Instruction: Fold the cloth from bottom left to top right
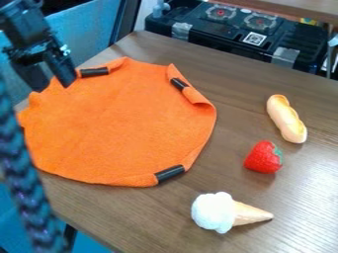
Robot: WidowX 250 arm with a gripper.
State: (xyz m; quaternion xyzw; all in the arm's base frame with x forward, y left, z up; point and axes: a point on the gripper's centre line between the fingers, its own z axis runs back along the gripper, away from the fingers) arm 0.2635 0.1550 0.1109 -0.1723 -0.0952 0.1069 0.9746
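Note:
The cloth's rim curls limply, so the orange cloth should fold over when I carry its edge across, while its side toward the strawberry stays in place.
The gripper [54,84] is at the upper left, over the upper-left edge of the orange cloth [122,123]. Its two black fingers stand apart, so it is open, with a bit of the cloth's edge showing between and below the tips. Whether they touch the cloth I cannot tell. The cloth lies mostly flat on the left half of the table, in a rough round shape. Black bands sit along its rim at the top, upper right and bottom. Near the upper-right band the edge is curled inward. A dark braided cable hides part of the left edge.
On the brown table [304,192], right of the cloth, lie a bread-like toy [286,119], a red strawberry [263,157] and a toy ice cream cone [228,212]. A black toy stove [237,32] stands behind the table's back edge. The braided cable [23,168] hangs at the left.

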